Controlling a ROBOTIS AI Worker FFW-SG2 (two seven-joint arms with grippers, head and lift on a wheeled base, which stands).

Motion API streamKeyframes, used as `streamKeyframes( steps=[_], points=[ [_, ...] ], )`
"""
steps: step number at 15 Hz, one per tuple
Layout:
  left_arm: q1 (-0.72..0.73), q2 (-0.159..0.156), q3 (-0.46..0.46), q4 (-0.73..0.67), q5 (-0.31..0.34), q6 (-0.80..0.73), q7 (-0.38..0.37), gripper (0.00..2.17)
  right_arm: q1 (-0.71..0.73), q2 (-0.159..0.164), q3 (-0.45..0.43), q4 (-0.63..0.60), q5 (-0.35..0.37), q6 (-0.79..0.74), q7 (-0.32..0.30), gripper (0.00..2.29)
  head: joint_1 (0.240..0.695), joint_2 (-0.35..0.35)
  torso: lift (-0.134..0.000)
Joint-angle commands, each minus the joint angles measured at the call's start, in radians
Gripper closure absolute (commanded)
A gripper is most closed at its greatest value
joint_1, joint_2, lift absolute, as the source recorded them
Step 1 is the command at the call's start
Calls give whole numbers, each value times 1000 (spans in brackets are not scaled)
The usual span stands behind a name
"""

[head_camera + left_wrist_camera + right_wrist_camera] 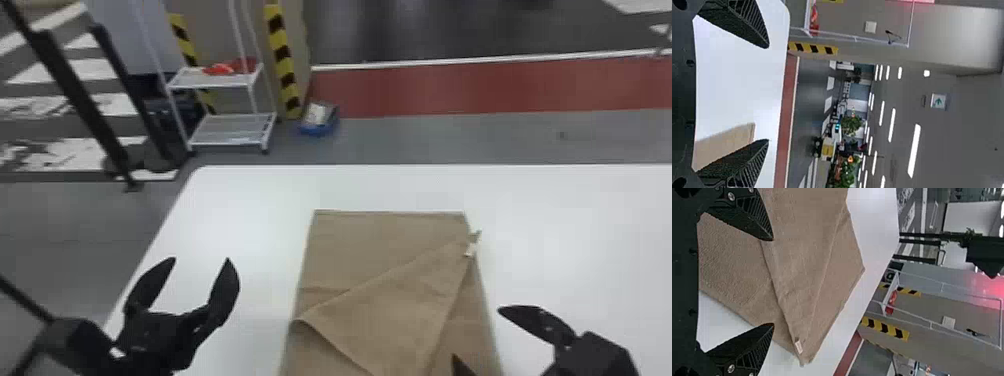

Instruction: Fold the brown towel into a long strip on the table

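Observation:
The layer folded over diagonally [395,305] shows a loose slanting edge. I expect the brown towel [375,245] to spread out much wider when I pull it between my grippers.
The brown towel [370,245] lies on the white table with one layer folded over diagonally and a small white tag [471,248] at its right edge. Left of the towel, my left gripper [200,260] is open over bare table. My right gripper [475,330] stands open at the towel's lower right edge. In the left wrist view, the left gripper [768,94] has its fingers wide apart, with part of the towel [730,141] beside one of them. In the right wrist view, the right gripper [773,282] is open above the towel [809,258], holding nothing.
The white table [240,200] extends around the towel, its left edge running beneath my left arm. Beyond it on the floor stand a white wire shelf cart [232,131], a blue box [320,120] and striped yellow-black posts [283,65].

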Motion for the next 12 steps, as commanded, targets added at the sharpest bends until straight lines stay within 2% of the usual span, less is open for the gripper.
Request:
streamKeyframes(
  steps=[1,2,3,4,6,9,12],
  points=[
    [-37,-2,119,28,83,74,-24,6,-59,2,134,-38,92,166,27,113,695,292,-121],
    [-46,-2,151,44,103,89,-36,6,-99,2,197,-41,126,264,31,113,695,350,-121],
    [-52,-1,165,51,108,89,-42,6,-146,12,258,-41,152,393,47,113,695,350,-121],
    [-58,-1,178,61,109,111,-48,6,-195,41,315,-39,183,531,67,113,695,350,-121],
    [-103,5,181,82,105,150,-59,6,-224,107,381,-39,279,697,102,113,695,350,-121],
    [-123,2,178,99,97,181,-73,6,-286,130,429,-21,309,764,103,117,695,350,-121],
    [-126,-1,177,116,98,181,-81,6,-318,150,439,10,341,767,102,124,695,350,-121]
  ],
)
